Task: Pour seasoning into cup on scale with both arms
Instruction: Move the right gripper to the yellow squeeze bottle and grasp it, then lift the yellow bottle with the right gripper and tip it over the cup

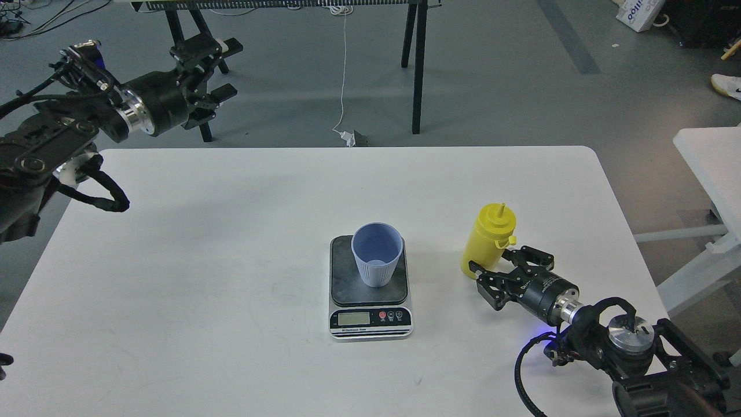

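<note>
The small cap (512, 240) is off the nozzle tip (502, 207), so it will swing down and hang by its strap when I tip the bottle.
The yellow seasoning bottle (491, 234) stands upright on the white table (202, 243), right of the scale (370, 292). The light blue-grey cup (377, 253) stands upright on the scale's dark plate and looks empty. My right gripper (495, 264) is open, low at the bottle's base, with a finger on each side of the lower body, touching or nearly so. My left gripper (227, 66) is open and empty, held high beyond the table's far left corner, far from the cup.
A second white table (709, 156) stands to the right. Black trestle legs (418, 69) and a white cable (343, 75) are on the floor behind the table. The right arm's wrist and cables (602, 347) hang over the front right corner.
</note>
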Tool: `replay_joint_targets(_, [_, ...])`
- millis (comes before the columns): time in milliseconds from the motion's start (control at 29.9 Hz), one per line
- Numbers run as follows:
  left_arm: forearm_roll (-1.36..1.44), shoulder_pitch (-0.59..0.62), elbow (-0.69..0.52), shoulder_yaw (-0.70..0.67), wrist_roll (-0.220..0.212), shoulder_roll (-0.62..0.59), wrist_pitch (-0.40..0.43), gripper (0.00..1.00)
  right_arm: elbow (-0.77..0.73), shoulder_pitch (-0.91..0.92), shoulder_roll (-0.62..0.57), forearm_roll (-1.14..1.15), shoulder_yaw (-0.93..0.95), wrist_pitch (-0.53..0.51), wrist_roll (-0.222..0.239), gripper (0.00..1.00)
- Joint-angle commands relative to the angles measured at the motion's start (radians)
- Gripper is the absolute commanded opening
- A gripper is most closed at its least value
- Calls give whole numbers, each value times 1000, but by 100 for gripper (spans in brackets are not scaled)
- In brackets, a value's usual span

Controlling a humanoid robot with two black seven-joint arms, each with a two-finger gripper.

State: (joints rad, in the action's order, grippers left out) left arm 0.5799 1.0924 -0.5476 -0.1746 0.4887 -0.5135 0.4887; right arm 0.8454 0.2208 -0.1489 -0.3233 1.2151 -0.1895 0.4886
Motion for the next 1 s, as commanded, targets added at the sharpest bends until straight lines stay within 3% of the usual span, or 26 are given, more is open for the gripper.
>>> replay_joint_targets(0, [0, 0, 0, 0, 0, 1, 0, 99, 1, 0, -1, 3, -2, -1, 0, 14])
replay_joint_targets(134, [0, 0, 0, 0, 0, 1, 0, 99, 7, 2, -8, 15, 0, -1, 0, 2])
replay_joint_targets(469, [0, 0, 0, 0, 0, 1, 0, 99, 27, 190, -93, 82, 1, 13, 0, 2])
replay_joint_targets(703, [0, 0, 0, -2, 0, 4, 0, 99, 46, 348, -87, 432, -28, 15, 0, 2])
replay_joint_targets(970, [-2, 0, 0, -8, 0, 10, 0, 99, 245, 456, -86, 852, -138, 15, 0, 2])
